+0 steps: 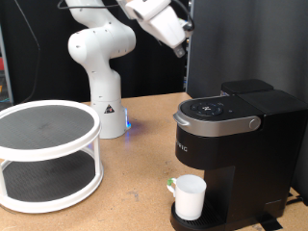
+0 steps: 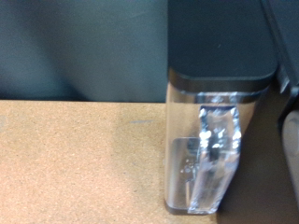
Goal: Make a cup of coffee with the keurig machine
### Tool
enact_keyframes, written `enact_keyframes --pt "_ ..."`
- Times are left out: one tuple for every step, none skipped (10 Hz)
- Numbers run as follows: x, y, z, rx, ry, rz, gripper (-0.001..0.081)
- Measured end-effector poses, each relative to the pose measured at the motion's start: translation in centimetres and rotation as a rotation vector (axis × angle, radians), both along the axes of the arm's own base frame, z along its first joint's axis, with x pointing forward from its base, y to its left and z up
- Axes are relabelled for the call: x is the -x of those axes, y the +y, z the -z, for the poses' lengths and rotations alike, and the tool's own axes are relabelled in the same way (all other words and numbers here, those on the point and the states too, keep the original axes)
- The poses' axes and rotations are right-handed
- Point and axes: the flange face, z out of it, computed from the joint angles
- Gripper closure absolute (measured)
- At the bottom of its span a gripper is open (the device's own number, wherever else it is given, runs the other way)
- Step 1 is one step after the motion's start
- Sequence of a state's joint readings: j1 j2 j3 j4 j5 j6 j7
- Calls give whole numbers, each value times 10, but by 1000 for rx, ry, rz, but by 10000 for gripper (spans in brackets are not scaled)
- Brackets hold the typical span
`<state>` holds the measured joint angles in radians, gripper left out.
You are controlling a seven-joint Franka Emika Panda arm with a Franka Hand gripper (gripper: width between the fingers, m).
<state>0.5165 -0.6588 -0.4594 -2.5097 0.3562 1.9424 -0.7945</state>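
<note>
I should swing my gripper back upright above the round button panel and lower it there, because it leans toward the clear water tank, away from the buttons.
The black keurig machine stands at the exterior view's right, its grey-silver lid down. The white cup, with a bit of green on its handle, sits on the drip tray under the spout. My gripper hangs in the air high above the machine, towards the exterior view's top, touching nothing. Nothing shows between its fingers. The wrist view does not show the fingers; it shows the machine's clear water tank with its black lid, standing on the wooden table.
A white two-tier round rack stands at the exterior view's left. The arm's white base, with a blue light, is behind it. A dark panel stands behind the machine.
</note>
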Motion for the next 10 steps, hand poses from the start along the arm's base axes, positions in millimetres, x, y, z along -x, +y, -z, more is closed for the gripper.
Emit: enact_keyframes --pt "-9 4 -7 11 -2 -9 0" --pt "-19 8 -13 23 -4 -10 0" --pt "-28 12 -18 38 1 -19 0" --pt "-38 16 -22 61 10 -32 0" --pt "-49 20 -25 87 15 -41 0" --pt "-61 24 -26 116 15 -45 0" --pt "-71 28 -29 158 17 -50 0" --pt "-82 33 -32 175 21 -22 0" --pt "-87 35 -33 184 27 1 0" --pt "-87 35 -32 184 27 -5 0"
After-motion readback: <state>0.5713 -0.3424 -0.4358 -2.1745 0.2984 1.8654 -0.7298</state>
